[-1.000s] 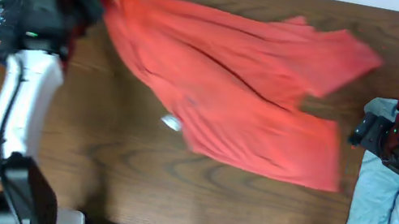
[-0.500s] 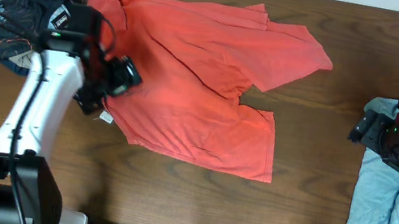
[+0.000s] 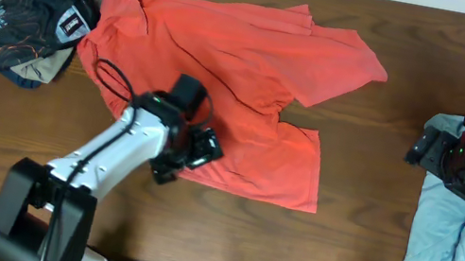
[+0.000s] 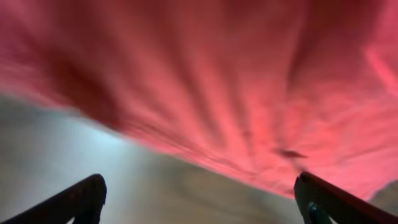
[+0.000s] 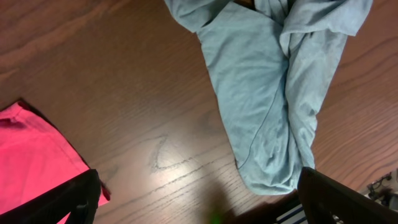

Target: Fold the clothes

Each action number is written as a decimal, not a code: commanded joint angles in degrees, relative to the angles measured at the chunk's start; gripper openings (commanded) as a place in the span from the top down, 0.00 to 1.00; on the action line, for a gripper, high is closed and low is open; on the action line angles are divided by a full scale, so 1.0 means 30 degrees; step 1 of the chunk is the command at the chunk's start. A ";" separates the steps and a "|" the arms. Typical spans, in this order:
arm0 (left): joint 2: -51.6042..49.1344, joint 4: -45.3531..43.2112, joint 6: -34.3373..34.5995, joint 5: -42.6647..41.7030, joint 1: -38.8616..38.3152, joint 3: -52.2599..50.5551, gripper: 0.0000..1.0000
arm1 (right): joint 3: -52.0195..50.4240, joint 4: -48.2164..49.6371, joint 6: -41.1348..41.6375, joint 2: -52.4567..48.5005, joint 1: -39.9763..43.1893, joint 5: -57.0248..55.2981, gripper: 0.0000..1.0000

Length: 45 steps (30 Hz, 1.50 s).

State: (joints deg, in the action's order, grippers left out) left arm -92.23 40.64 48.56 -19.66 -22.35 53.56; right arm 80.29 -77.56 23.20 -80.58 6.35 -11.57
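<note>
My gripper will make the coral-red T-shirt gather into a peak and hang down when I lift it, because soft ripples run to the T-shirt's hem.
The coral-red T-shirt lies spread and rumpled across the middle of the wooden table, print not showing. My left gripper hovers over the shirt's lower left hem, jaws open and empty; its wrist view shows blurred red cloth filling the top and bare table between the fingers. The pale blue-grey garment lies crumpled at the right edge, also in the right wrist view. My right gripper is open and empty above bare table, next to that garment's upper end.
A pile of folded clothes, khaki with a black printed garment on top, sits at the back left corner. A corner of the red shirt shows at the left of the right wrist view. The table's front edge holds the arm bases.
The left gripper let go of the red shirt, which settled flat on the table. The left arm swung from the back left down to the shirt's lower left hem. The right arm stayed still.
</note>
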 commanded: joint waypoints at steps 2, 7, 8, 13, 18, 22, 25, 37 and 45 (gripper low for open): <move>-0.0087 -0.1807 0.1668 -0.0590 -0.1734 -0.0889 0.02 | 0.0087 -0.0153 -0.0350 0.0029 0.0168 0.0102 0.01; -0.0138 -0.4116 0.2259 -0.0568 -0.3657 -0.1035 0.02 | 0.0087 -0.0364 -0.0350 0.0029 0.0168 0.0102 0.01; -0.0240 -0.4371 0.2769 -0.0576 -0.4044 -0.1035 0.02 | 0.0087 -0.0372 -0.0408 0.0036 0.0168 0.0117 0.01; -0.1224 -0.4685 0.5311 -0.0590 -0.5683 -0.1035 0.02 | 0.0087 -0.0437 -0.0772 0.0036 0.0168 0.0226 0.01; -0.2623 -0.5056 0.6834 -0.0605 -0.6550 -0.1035 0.02 | 0.0087 -0.0532 -0.0903 0.0036 0.0168 0.0226 0.01; -0.3512 -0.7628 0.6827 -0.0517 -0.6535 -0.1035 0.06 | 0.0087 -0.0525 -0.0903 0.0029 0.0168 0.0219 0.01; -0.3825 -0.8874 0.6841 0.0321 -0.6462 -0.1035 0.35 | 0.0080 -0.0488 -0.0903 0.0036 0.0168 0.0204 0.01; -0.3490 -0.1654 0.4437 0.1931 -0.2484 -0.1035 0.94 | 0.0080 0.0954 -0.1596 -0.0044 0.0168 0.0197 0.01; -0.3242 0.4335 -0.2004 0.3082 0.4685 -0.1035 0.94 | 0.0058 0.1129 -0.5013 -0.1581 0.0168 0.3949 0.09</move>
State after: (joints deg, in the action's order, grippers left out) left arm -100.77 52.14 51.09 -15.68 -15.11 51.72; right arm 80.29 -74.28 12.01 -82.83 6.35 -3.49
